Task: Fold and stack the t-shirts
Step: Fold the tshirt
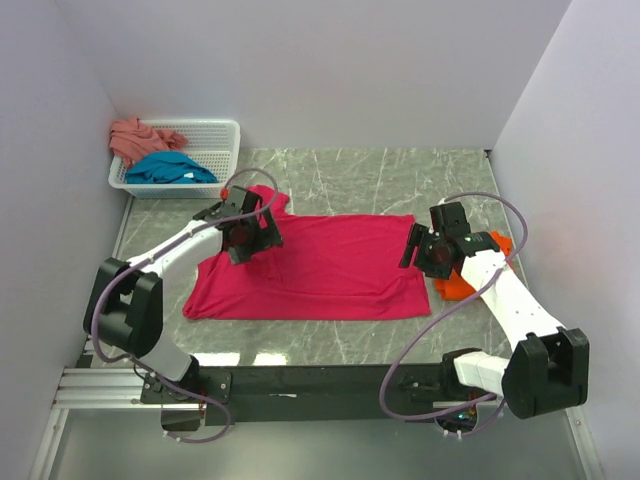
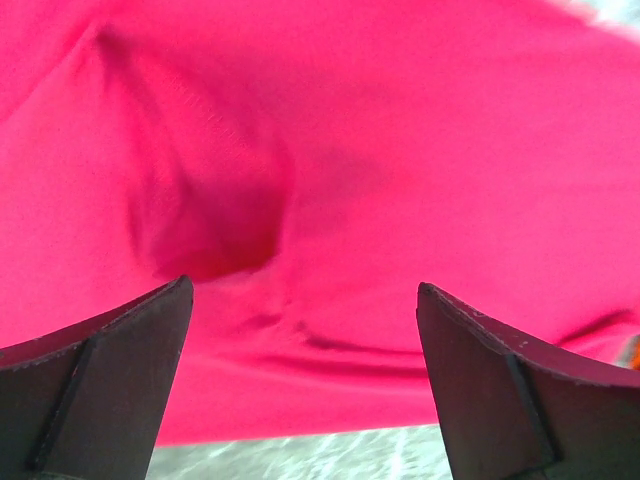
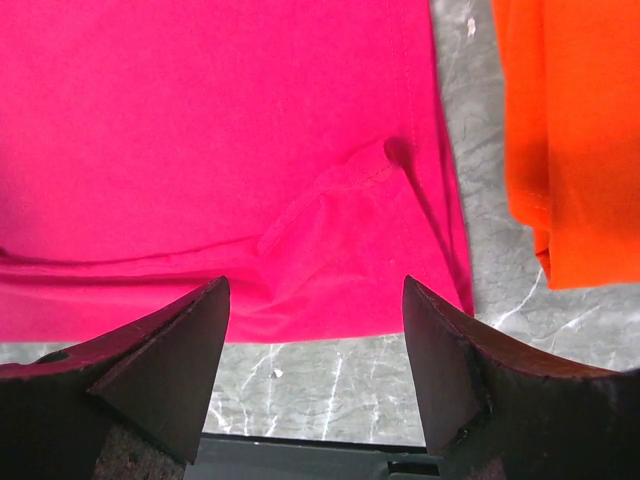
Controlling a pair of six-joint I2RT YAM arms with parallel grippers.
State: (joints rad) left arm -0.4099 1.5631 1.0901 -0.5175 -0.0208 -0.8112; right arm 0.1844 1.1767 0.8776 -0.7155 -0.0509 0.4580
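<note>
My left gripper needs to fix the magenta-red t-shirt's left part below it, where the cloth is bunched into a raised wrinkle, so it should tug the cloth there before folding.
The magenta-red t-shirt (image 1: 320, 265) lies spread on the marble table, partly folded; it fills the left wrist view (image 2: 400, 150) and most of the right wrist view (image 3: 200, 140). My left gripper (image 1: 243, 235) hovers open over its upper left part, jaws wide and empty (image 2: 305, 290). My right gripper (image 1: 422, 250) hovers open over its right edge (image 3: 315, 285). The bright orange t-shirt (image 1: 462, 285) lies folded under my right arm, also in the right wrist view (image 3: 570, 130). The teal t-shirt (image 1: 168, 170) and the salmon-pink t-shirt (image 1: 135, 138) sit in the basket.
The white mesh basket (image 1: 222, 140) stands at the back left against the wall. White walls close the table on the left, back and right. A black rail (image 1: 300, 385) runs along the near edge.
</note>
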